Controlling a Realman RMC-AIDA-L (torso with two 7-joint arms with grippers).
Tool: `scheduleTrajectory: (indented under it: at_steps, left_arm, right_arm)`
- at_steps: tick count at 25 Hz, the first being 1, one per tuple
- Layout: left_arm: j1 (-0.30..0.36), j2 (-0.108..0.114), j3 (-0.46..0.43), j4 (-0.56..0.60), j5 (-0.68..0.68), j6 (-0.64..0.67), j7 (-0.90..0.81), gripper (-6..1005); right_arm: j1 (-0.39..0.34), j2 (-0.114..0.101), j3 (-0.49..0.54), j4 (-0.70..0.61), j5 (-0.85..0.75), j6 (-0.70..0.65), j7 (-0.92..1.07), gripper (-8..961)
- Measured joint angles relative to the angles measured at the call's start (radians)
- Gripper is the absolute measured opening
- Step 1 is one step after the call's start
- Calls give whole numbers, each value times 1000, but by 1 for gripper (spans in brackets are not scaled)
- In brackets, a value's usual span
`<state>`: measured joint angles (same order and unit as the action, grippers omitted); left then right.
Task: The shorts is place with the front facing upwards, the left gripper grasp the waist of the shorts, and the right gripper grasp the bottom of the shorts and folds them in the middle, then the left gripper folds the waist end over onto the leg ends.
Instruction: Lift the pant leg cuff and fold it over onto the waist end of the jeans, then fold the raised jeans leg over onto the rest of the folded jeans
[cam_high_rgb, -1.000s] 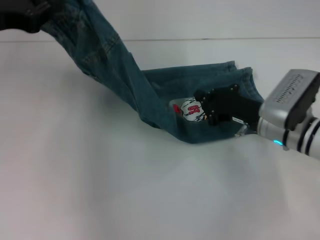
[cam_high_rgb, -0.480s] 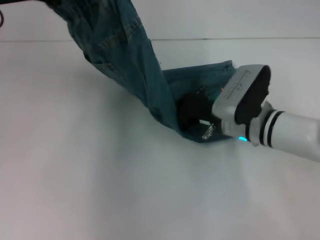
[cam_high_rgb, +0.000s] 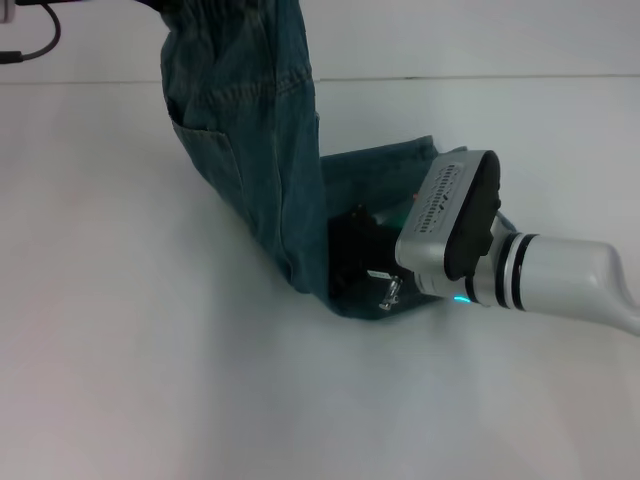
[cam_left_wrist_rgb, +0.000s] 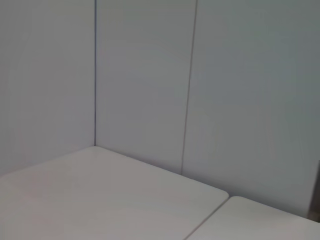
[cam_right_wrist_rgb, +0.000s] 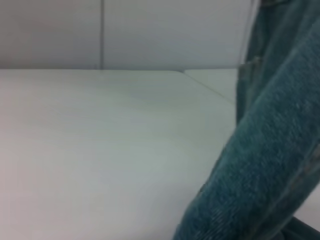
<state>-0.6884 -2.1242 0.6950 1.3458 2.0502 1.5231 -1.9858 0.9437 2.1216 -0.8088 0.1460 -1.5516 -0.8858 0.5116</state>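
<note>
The flat part of the shorts (cam_high_rgb: 375, 180) is under my right gripper, so that gripper should move out of the way before my left gripper folds the raised waist end onto the leg ends (cam_high_rgb: 430, 149).
The shorts (cam_high_rgb: 250, 130), blue-green denim, rise steeply from the table up past the top edge of the head view, so the waist is out of view. Their lower part (cam_high_rgb: 375, 170) lies flat on the table behind the right arm. The leg ends are hidden behind that arm. My right gripper (cam_high_rgb: 352, 262), a black claw ahead of a silver cuff (cam_high_rgb: 440, 225), rests low against the shorts where the raised cloth meets the flat part. The right wrist view shows denim (cam_right_wrist_rgb: 270, 150) hanging close by. My left gripper is out of view above the frame.
The white table (cam_high_rgb: 150, 350) spreads wide to the left and front of the shorts. A black cable (cam_high_rgb: 35, 40) hangs at the top left corner. The left wrist view shows only grey wall panels (cam_left_wrist_rgb: 145, 75) and a table corner (cam_left_wrist_rgb: 125, 200).
The raised end of the shorts has swung rightward and stands steeper, its top gone from view. The right arm has slid leftward along the table, covering the embroidered patch.
</note>
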Motion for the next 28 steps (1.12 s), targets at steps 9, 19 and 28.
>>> scheduleTrajectory:
  at_steps: [9,19,28]
  left_arm:
    - [15,-12,67,-8,7,-10,18,123]
    - [18,-40,241,-42,-11,-43,48,135]
    - [19,-47,504,-203,-163,-280,89,147]
  right_arm:
    - [-161,-22,49,-94,-27,-217,6,0]
    - [-515,-35,50,-514,-26,-448,212,-1]
    - [-677,-37,65,-758,-143,-760,351,-2]
